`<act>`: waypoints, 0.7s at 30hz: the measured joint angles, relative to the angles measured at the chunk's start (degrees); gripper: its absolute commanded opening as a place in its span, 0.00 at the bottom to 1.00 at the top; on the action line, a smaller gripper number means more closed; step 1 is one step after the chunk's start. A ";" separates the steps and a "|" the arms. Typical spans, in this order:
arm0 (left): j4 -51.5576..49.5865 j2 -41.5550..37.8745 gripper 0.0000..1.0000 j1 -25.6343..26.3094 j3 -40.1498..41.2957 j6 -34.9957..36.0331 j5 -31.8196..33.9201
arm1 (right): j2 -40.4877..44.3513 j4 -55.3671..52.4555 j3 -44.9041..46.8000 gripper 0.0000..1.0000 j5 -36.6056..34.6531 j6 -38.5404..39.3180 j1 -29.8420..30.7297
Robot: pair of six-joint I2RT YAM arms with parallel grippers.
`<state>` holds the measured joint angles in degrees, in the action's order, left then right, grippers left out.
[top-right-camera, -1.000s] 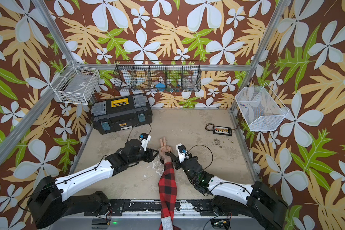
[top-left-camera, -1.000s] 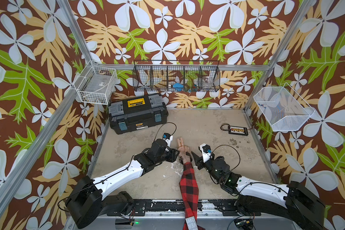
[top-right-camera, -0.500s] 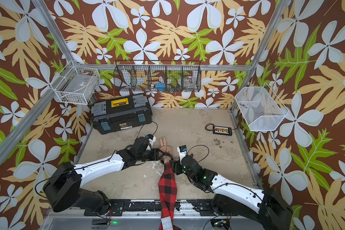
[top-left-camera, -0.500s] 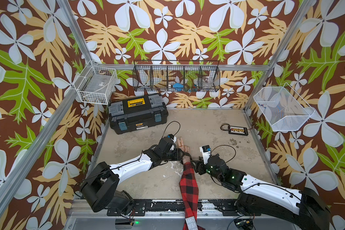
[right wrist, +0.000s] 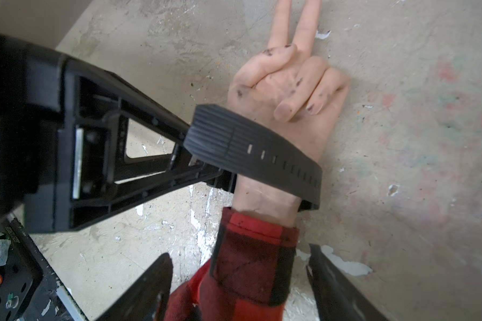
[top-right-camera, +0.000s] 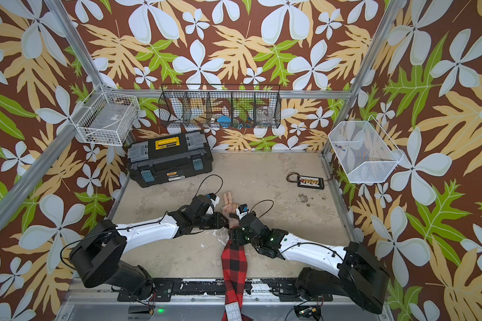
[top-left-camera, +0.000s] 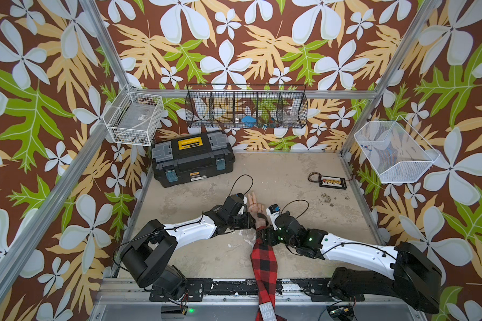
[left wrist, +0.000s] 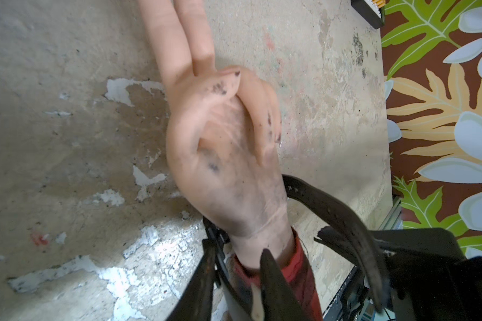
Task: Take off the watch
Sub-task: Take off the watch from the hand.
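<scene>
The unbuckled watch is lying under the wrist (right wrist: 228, 181), so my right gripper needs to hold the wrist (right wrist: 263, 209) by the sleeve's cuff while my left gripper pulls out the watch.
A mannequin hand (right wrist: 284, 83) in a red plaid sleeve (right wrist: 251, 264) lies palm up on the table. The black watch is on its wrist with the strap (right wrist: 262, 150) unbuckled. The strap's ribbed free end sticks up loose from the wrist's right side, also seen in the left wrist view (left wrist: 331, 211). The watch face is hidden under the wrist. My left gripper (top-left-camera: 252, 222) (left wrist: 235, 250) reaches in from the wrist's left and is shut on the strap's buckle end (right wrist: 226, 180). My right gripper (top-left-camera: 265, 236) (right wrist: 240, 280) stands open astride the sleeve just behind the wrist.
A black toolbox (top-left-camera: 192, 158) sits at the back left. A small terminal board with wires (top-left-camera: 331, 182) lies at the back right, with dark crumbs (top-left-camera: 326, 198) near it. Wire baskets hang on the walls: white (top-left-camera: 134, 122), black (top-left-camera: 245, 109), white (top-left-camera: 395, 152).
My left gripper moved right to the wrist and its jaws closed down on the strap. My right gripper drew back from beside the hand to over the sleeve and opened wider.
</scene>
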<state>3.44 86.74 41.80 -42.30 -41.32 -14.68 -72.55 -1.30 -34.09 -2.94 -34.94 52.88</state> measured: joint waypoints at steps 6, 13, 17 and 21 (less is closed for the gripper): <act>1.57 -0.63 0.11 -0.02 1.60 -0.33 -0.83 | -7.72 -4.37 -5.84 0.81 -1.49 0.11 0.02; 2.80 -0.74 0.11 -0.02 1.86 -0.48 -1.68 | -14.14 -6.88 -9.27 0.76 -2.95 0.74 0.04; 2.99 -0.61 0.11 -0.02 1.86 -0.50 -1.88 | -17.09 -7.10 -10.34 0.69 -2.97 0.90 0.04; 3.13 -0.28 0.10 -0.02 1.86 -0.50 -1.53 | -17.79 -7.43 -10.69 0.59 -3.30 0.87 0.13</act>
<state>6.57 86.46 41.78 -40.45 -41.82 -16.21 -90.35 -8.73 -44.77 -6.24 -34.06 53.01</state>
